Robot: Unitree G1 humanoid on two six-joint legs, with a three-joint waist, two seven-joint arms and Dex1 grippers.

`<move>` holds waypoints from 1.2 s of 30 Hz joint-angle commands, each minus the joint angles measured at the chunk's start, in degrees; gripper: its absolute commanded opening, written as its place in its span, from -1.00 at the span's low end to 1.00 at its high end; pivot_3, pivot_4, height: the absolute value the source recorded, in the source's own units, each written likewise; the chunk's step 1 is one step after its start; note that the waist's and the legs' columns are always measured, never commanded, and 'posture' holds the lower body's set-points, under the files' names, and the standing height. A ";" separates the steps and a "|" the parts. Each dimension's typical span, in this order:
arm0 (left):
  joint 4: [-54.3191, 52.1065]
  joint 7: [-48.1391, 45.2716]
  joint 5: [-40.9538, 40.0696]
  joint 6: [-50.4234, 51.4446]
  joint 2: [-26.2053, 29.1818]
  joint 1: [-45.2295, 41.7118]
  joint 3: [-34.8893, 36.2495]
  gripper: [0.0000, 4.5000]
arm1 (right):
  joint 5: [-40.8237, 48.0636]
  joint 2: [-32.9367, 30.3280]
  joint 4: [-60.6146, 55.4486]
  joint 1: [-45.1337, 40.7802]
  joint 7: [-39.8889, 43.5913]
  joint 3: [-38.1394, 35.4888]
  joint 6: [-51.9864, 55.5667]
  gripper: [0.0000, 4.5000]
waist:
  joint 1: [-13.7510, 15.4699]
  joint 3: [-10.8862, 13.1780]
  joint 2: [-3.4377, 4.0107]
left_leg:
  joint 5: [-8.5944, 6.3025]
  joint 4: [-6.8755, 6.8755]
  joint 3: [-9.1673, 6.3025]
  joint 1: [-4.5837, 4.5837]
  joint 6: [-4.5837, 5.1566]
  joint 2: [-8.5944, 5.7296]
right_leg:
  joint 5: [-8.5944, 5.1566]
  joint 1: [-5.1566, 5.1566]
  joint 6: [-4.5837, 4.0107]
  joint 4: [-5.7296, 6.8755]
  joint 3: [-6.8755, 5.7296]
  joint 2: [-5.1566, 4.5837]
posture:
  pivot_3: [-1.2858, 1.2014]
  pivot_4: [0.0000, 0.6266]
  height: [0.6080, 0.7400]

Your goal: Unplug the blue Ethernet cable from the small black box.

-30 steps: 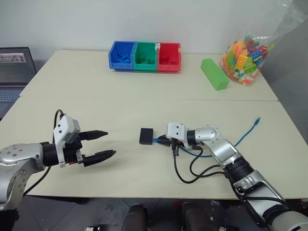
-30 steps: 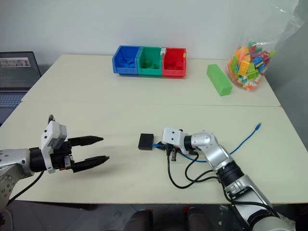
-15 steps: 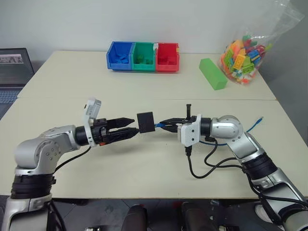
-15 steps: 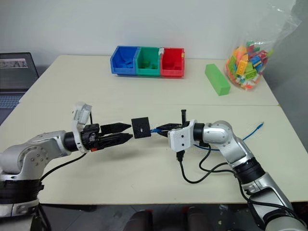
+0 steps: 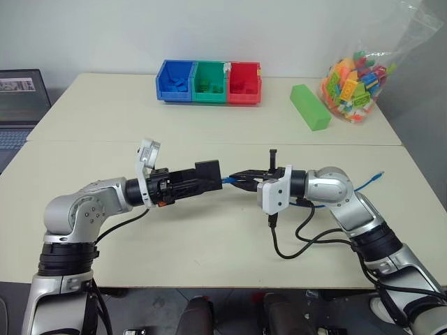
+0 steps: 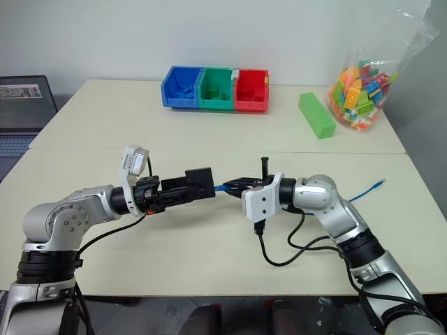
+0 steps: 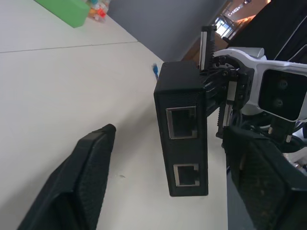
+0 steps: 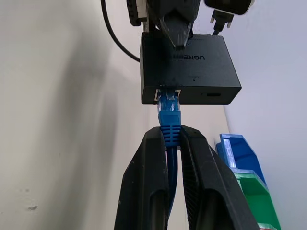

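My right gripper is pinching the cable (image 8: 171, 137) behind the plug, so after my left gripper clamps the box, my right gripper should open, turn and squeeze the plug itself (image 8: 169, 109).
The small black box (image 5: 208, 170) hangs above the table's middle, carried by the blue Ethernet cable (image 5: 228, 180) plugged into it. My right gripper (image 5: 242, 177) is shut on the cable just behind the plug (image 8: 168, 106), which sits in the box's (image 8: 201, 72) port. From there the cable trails right to a loose end (image 5: 376, 172) on the table. My left gripper (image 5: 207, 176) comes in from the left, open, with one finger on each side of the box (image 7: 184, 129). Gaps show between the fingers (image 7: 91, 177) and the box.
Blue, green and red bins (image 5: 209, 82) stand at the table's back. A green block (image 5: 310, 107) and a bag of coloured bricks (image 5: 353, 80) lie back right. A laptop (image 5: 24, 105) sits at the left edge. Black arm cables (image 5: 293, 241) loop on the table under my right arm.
My right gripper lifted the box off the table by the cable and turned partway. My left gripper swung right, and its fingers now straddle the box and stand narrower.
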 commanded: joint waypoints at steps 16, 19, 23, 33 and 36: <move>-1.66 -2.64 -0.42 -0.23 0.97 -0.01 -0.38 -0.65 | 2.35 0.59 -2.81 -0.51 2.45 -0.24 0.00 -0.95 | 0.03 0.00 0.00 | 0.00 0.00 0.00 0.00 0.00 0.00 | 0.00 0.01 0.00 0.00 0.00 0.00 | 0.03 -0.52 1.00; -2.20 -3.48 -0.51 -0.62 1.22 -0.17 -0.63 -0.65 | 3.75 -0.51 -4.35 -0.37 4.10 -0.90 1.50 -0.63 | 0.03 0.00 0.00 | 0.00 0.00 -0.01 0.00 0.00 0.00 | 0.00 0.01 0.00 0.00 -0.01 0.00 | 0.03 -0.52 1.00; -2.64 -6.08 1.31 -3.04 2.37 -0.47 -2.42 -0.65 | 8.62 -3.32 -8.97 0.80 8.36 -2.22 7.71 -0.22 | 0.08 0.00 0.00 | 0.00 0.00 -0.01 0.00 0.00 -0.01 | 0.00 0.01 0.00 -0.01 -0.01 -0.01 | 0.03 -0.52 1.00; -5.10 -11.35 4.01 -8.14 4.11 -1.56 -5.41 -0.65 | 36.30 0.45 -18.64 3.43 7.40 -7.44 51.40 -0.21 | 0.01 0.00 0.00 | 0.00 -0.01 -0.03 0.01 0.01 0.02 | 0.00 0.02 0.00 -0.01 -0.01 0.01 | 0.03 -0.52 1.00; -5.26 -11.55 3.95 -8.05 4.07 -1.73 -5.36 -0.65 | 38.87 1.52 -19.35 3.38 5.19 -8.16 59.50 -0.21 | 0.07 0.00 0.00 | 0.00 -0.01 -0.04 -0.01 0.01 0.01 | 0.00 0.01 0.00 -0.01 -0.02 0.01 | 0.03 -0.52 1.00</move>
